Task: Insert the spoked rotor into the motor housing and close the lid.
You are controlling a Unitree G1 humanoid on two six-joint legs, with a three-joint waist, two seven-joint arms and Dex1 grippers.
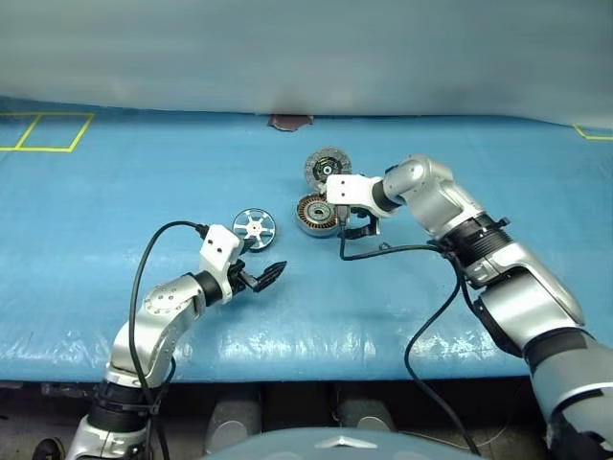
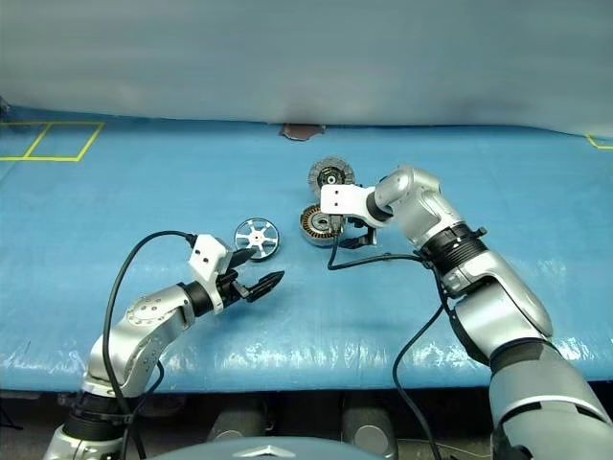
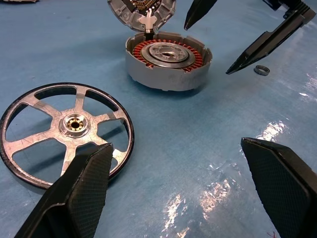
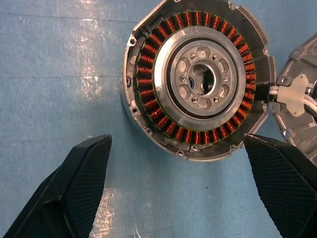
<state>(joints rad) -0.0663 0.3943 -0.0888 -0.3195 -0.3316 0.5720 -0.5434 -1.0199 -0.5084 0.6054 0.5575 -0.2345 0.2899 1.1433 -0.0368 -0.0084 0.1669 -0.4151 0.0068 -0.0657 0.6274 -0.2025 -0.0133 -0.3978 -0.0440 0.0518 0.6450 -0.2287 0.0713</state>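
The open lid [image 1: 328, 166] is tied to the motor housing by white wires [image 4: 293, 95], so I expect the lid to trail after the motor housing when I carry it.
The spoked rotor [image 1: 254, 228] lies flat on the blue table, a little to the left of the motor housing [image 1: 314, 213]. The housing's copper windings [image 4: 163, 124] face up with a metal hub inside them. Its lid [image 1: 328, 166] stands open on the far side, joined at the housing's edge, with the dark inner face showing. My left gripper [image 1: 261, 266] is open, just on the near side of the rotor and apart from it. My right gripper [image 1: 354, 225] is open and points down beside the housing's right edge, its fingers [image 4: 79, 188] spread wide above the casing.
A small metal ring [image 3: 261, 70] lies on the table to the right of the housing. A black cable [image 1: 383, 251] from my right arm hangs over the near table. A brown patch [image 1: 289, 122] sits at the far edge, and yellow tape lines [image 1: 48, 132] mark the far left.
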